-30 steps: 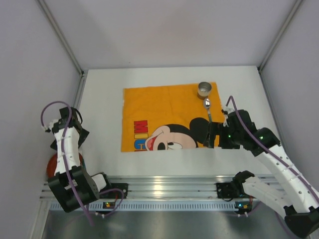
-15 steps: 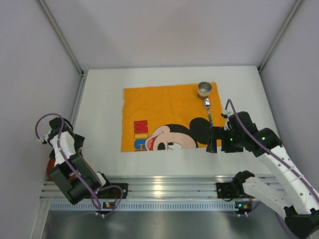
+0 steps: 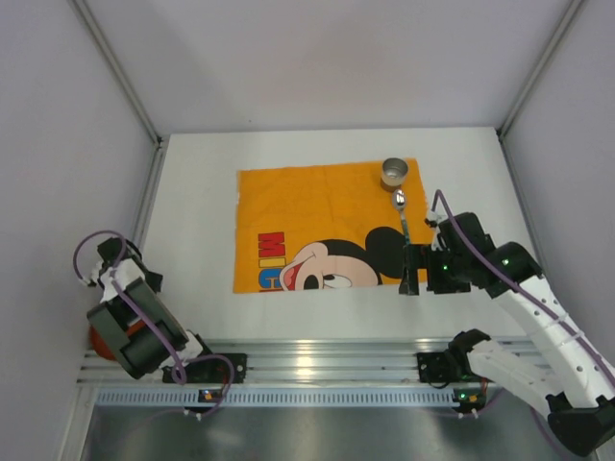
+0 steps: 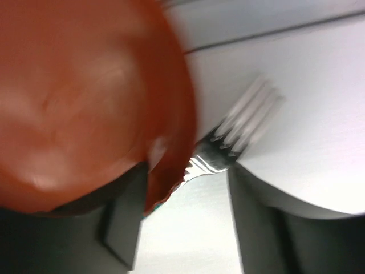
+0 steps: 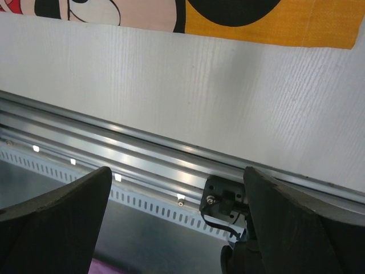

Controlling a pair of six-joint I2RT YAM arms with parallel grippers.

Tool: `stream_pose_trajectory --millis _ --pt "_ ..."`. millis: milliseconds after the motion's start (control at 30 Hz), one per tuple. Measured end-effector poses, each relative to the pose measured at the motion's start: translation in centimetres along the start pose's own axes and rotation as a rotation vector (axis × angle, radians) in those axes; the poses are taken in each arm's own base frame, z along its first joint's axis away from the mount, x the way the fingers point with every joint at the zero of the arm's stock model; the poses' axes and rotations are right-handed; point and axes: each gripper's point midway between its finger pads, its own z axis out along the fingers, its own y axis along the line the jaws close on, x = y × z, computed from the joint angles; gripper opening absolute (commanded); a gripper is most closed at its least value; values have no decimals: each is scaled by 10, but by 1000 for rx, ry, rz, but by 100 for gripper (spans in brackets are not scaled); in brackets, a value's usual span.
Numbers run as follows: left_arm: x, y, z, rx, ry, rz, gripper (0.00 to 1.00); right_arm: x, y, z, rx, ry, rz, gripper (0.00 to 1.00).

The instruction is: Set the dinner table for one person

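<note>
The fork and the red plate's rim are together in my left gripper, so I should put both down next to the orange cloth (image 3: 211, 206) and then take only the plate.
The white dinner table (image 3: 197, 206) carries an orange cartoon-mouse cloth (image 3: 307, 216). A small metal cup (image 3: 394, 173) and a spoon (image 3: 401, 205) lie on the cloth's far right part. My right gripper (image 3: 411, 271) is open and empty over the cloth's near right corner; its wrist view (image 5: 177, 228) faces the table's front edge. My left arm (image 3: 115, 288) reaches down to the table's near left corner, over a red plate (image 3: 96, 331). In the left wrist view the blurred red plate (image 4: 80, 97) fills the upper left, its rim between my open left gripper's (image 4: 182, 222) jaws. A metal fork (image 4: 242, 128) lies just beyond.
An aluminium rail (image 3: 317, 360) runs along the table's near edge and shows in the right wrist view (image 5: 114, 148). Grey walls (image 3: 327, 58) enclose the table at the back and sides.
My left arm has dropped down toward the near left, to the red plate at the table's near left corner. My right gripper has drawn slightly toward the table's front edge.
</note>
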Motion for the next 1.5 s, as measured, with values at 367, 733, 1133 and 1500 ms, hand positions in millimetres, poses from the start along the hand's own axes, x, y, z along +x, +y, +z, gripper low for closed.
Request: stream_pose_trajectory --millis 367,733,1133,1500 --pt "-6 -76 5 65 -139 149 34 0 -2 5 22 20 20 100" --pt "40 -248 -16 285 -151 367 26 -4 -5 0 42 -31 70 100" --pt "82 -330 -41 415 -96 648 78 -4 -6 0 43 -68 141 100" --pt "34 -303 -95 431 -199 696 79 -18 0 8 31 -94 172 100"
